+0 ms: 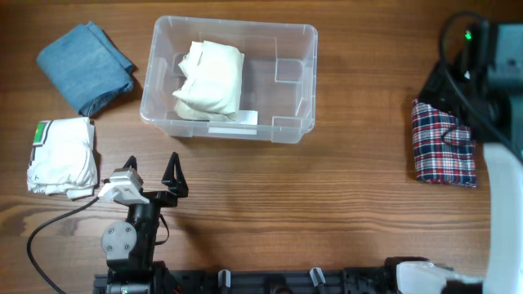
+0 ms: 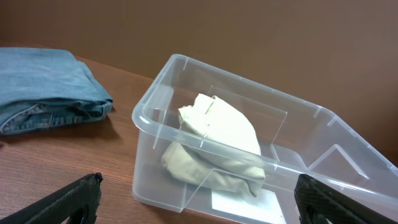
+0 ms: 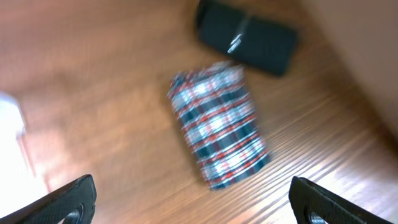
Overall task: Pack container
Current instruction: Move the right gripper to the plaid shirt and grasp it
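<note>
The plaid garment (image 3: 219, 127) is clear of the dark item and its narrow width is between my open fingers, so my right gripper keeps going down and closes across its middle (image 1: 444, 152).
The clear plastic container (image 1: 299, 61) stands at the table's back centre with a cream folded garment (image 1: 211, 80) in its left half. It also shows in the left wrist view (image 2: 149, 99), with the cream garment (image 2: 224, 134) inside. My left gripper (image 1: 152, 173) is open and empty in front of the container's left corner, fingers spread wide (image 2: 199, 202). My right arm hangs over the right side above a folded plaid garment (image 1: 441, 145). In the right wrist view the plaid garment (image 3: 219, 121) lies below my open, empty right gripper (image 3: 196, 199).
A folded blue denim garment (image 1: 86, 67) lies at the back left, also in the left wrist view (image 2: 43, 87). A folded white garment (image 1: 61, 155) lies at the left. A dark folded item (image 3: 247, 36) lies beyond the plaid one.
</note>
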